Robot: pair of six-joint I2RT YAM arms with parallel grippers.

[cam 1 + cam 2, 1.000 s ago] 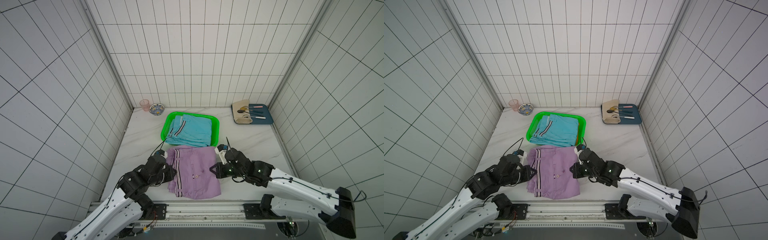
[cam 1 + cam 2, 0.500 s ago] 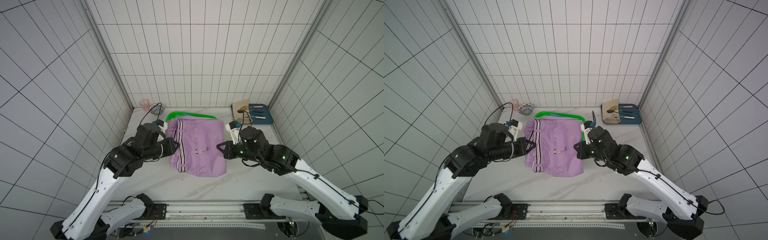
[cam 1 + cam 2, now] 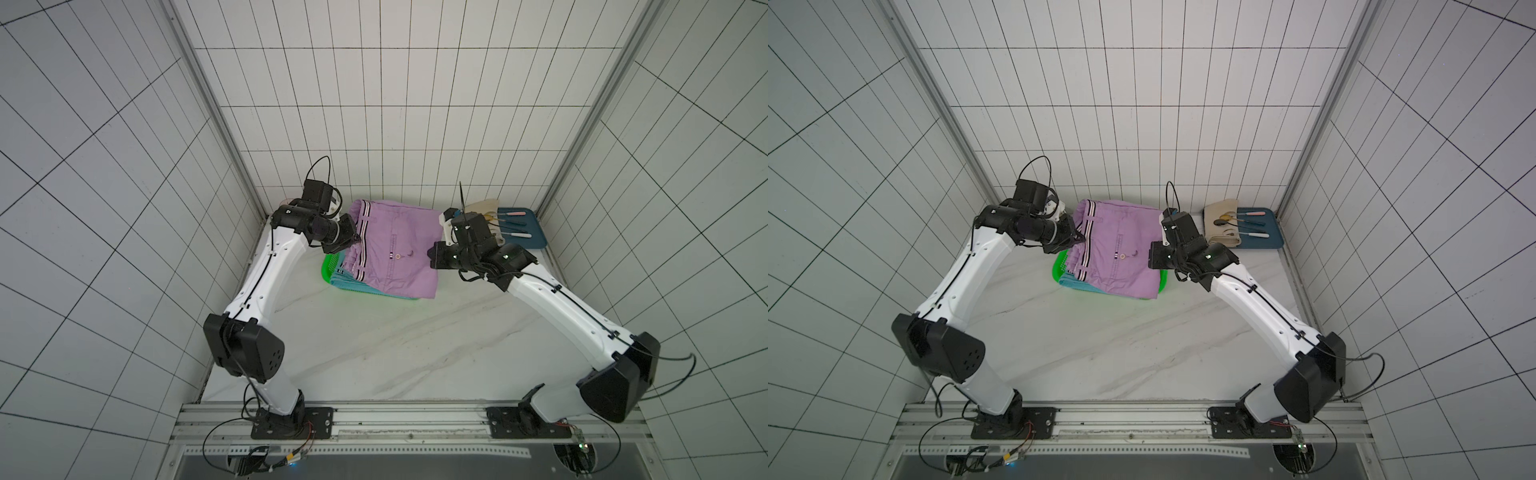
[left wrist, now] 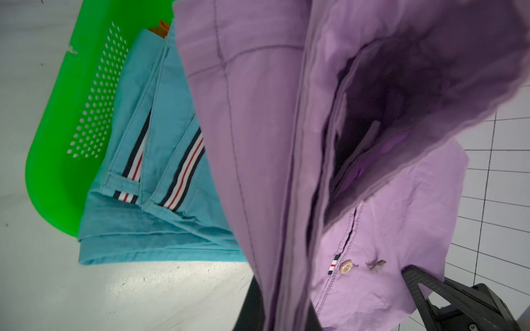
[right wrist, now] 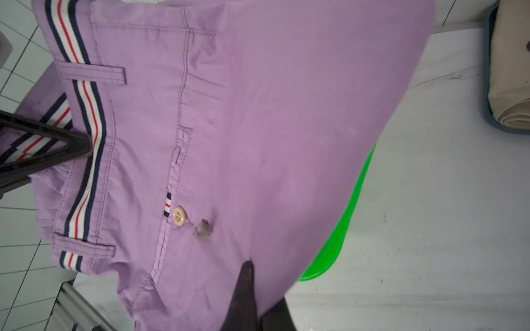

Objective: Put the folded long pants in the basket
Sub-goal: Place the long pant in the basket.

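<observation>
My right gripper should keep lowering the lilac pants stretched flat over the green basket until they lie on the light blue pants, and then let go.
The lilac folded long pants hang stretched in the air between my two grippers, over the green basket. My left gripper is shut on their striped waistband edge. On the opposite edge my right gripper is shut on the pants. Light blue folded pants lie in the basket, one edge hanging over its near rim. A bit of orange fabric shows under them. The lilac cloth hides most of the basket.
A dark blue tray sits at the back right with a cream cloth and cutlery on it, close behind my right wrist. Tiled walls close in the table on three sides. White marble tabletop stretches in front of the basket.
Both arms have lifted the lilac pants off the front of the table and carried them back and up, over the basket. Both grips have stayed shut.
</observation>
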